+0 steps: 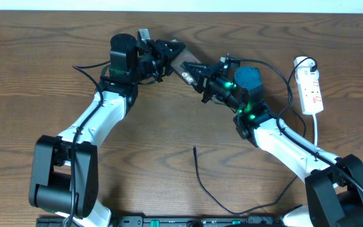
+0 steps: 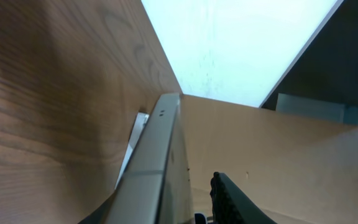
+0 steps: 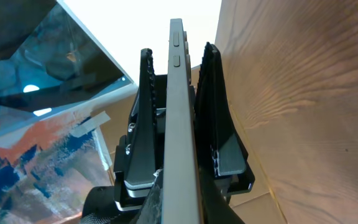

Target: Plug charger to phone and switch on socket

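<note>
I should take the phone with my left gripper, as my right gripper, closed on the phone's end [image 1: 188,70], will next pick up the charger cable's tip [image 1: 195,149].
The phone [image 1: 184,65] is held flat above the table between both grippers, its screen up. My right gripper [image 1: 201,74] is shut on its right end; in the right wrist view [image 3: 185,202] its fingers press both faces of the phone's grey edge [image 3: 182,124]. My left gripper [image 1: 172,55] straddles the other end. In the left wrist view [image 2: 166,190] a gap shows between the phone [image 2: 157,162] and the right finger. The charger cable lies loose on the table, its plug tip [image 1: 195,149] pointing away from me. The white socket [image 1: 311,88] lies at the far right.
The socket's white lead [image 1: 317,135] runs down toward the right arm. The charger cable curves from its tip toward the front edge [image 1: 232,211]. The arms' bases stand at the front left and front right corners.
</note>
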Robot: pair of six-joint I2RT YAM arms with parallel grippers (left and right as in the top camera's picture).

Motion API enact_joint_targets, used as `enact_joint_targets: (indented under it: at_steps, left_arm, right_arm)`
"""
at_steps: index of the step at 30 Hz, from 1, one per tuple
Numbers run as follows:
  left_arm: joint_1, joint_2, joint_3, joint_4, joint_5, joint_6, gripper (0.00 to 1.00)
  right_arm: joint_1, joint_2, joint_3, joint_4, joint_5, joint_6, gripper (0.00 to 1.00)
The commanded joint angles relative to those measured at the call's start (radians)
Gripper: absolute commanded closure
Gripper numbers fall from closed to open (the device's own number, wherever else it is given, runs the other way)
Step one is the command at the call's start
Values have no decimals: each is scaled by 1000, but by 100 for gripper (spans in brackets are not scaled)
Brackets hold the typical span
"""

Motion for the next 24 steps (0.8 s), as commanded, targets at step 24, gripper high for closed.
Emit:
enact_joint_targets:
  at_steps: [24]
  left_arm:
    - [-2, -22, 14, 2, -32, -6, 93]
  right_arm:
    - [37, -6, 8, -3, -8, 52, 90]
